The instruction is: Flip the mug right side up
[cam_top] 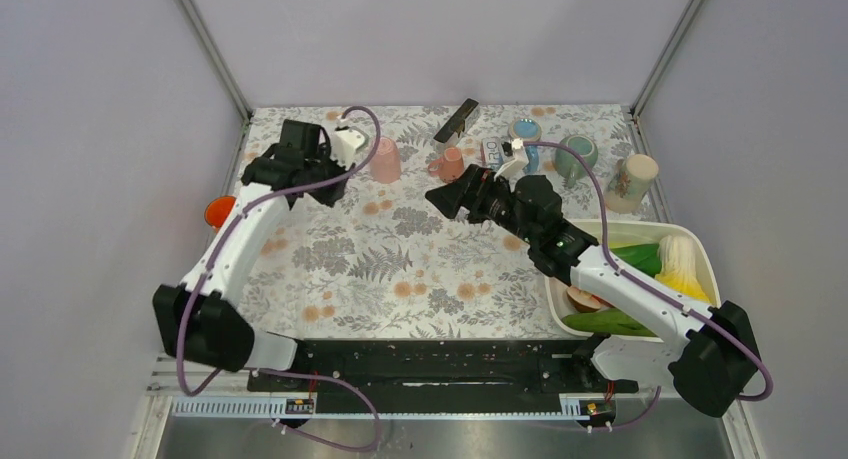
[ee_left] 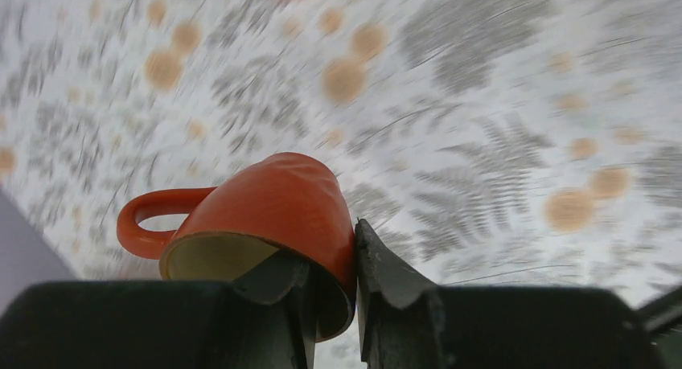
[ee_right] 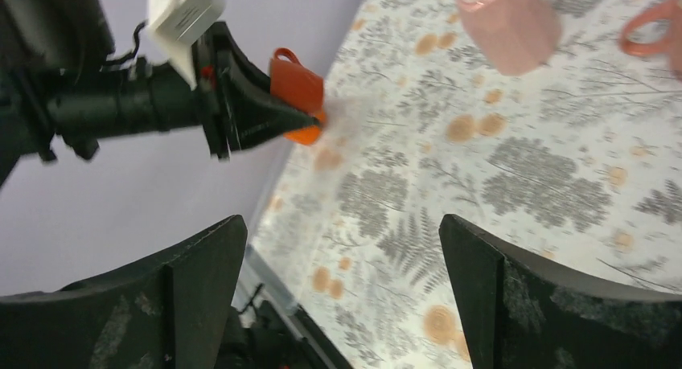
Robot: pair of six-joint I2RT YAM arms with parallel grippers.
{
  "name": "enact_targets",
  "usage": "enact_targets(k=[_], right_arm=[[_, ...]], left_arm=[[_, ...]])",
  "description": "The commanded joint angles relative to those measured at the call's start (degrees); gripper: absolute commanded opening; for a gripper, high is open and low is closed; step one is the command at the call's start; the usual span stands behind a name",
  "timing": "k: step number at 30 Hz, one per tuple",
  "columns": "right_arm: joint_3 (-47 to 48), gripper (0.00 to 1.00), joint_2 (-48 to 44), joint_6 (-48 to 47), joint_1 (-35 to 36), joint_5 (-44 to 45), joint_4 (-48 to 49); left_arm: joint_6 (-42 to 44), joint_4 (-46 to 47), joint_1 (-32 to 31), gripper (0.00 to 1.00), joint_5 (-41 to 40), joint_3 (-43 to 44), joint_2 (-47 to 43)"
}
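Note:
I keep moving down until the mug's base [ee_left: 301, 161], now facing the table, stands flat, then let go, as the orange mug's opening [ee_left: 219, 256] faces my left gripper.
An orange mug [ee_left: 273, 200] with a pale inside is held in my left gripper [ee_left: 326, 248], which is shut on its wall, one finger inside the mouth and one outside. The mug lies tilted on its side above the floral table, handle to the left. In the top view another orange thing [cam_top: 220, 211] [cam_top: 235, 199] shows at the table's left edge, beside the left arm, with the mug hidden beneath the left gripper. The right wrist view shows the mug [ee_right: 296, 84] in the left gripper's fingers [ee_right: 257, 116]. My right gripper [cam_top: 445, 199] is open and empty over the table's middle [ee_right: 342, 232].
An upturned pink cup [cam_top: 385, 161], a small pink mug [cam_top: 448, 164], a black object [cam_top: 456, 121], a blue cup [cam_top: 524, 134], a green mug [cam_top: 577, 154] and a patterned cup [cam_top: 632, 182] stand at the back. A white tray [cam_top: 705, 259] of vegetables is at the right.

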Motion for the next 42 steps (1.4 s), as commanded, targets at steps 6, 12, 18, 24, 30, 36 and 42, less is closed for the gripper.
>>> enact_targets(k=[6,12,18,24,30,36,42], right_arm=[[1.4,0.99,-0.3,-10.8,-0.2,0.1,-10.2],[0.7,0.99,-0.3,-10.9,-0.2,-0.6,-12.6],[-0.4,0.99,-1.3,-10.8,-0.2,1.1,-13.6],[-0.1,0.99,-1.0,-12.3,-0.2,3.2,-15.1],[1.4,0.99,0.5,-12.9,-0.2,2.4,-15.2],[3.2,0.99,2.8,-16.6,-0.3,3.5,-17.1],[20.5,1.00,14.3,-32.8,-0.5,15.1,-34.6]], left_arm=[[12.5,-5.0,17.4,0.00,-9.4,6.5,20.2],[19.0,-2.7,20.3,0.00,-8.5,4.1,25.7],[19.5,-1.8,24.6,0.00,-9.4,7.0,30.6],[21.1,-1.4,26.1,0.00,-8.9,6.5,33.6],[21.8,-1.3,27.4,0.00,-8.0,7.8,36.5],[23.1,0.8,27.5,0.40,-8.7,6.8,36.2],[22.2,0.1,27.5,0.61,-4.4,5.9,30.3]])
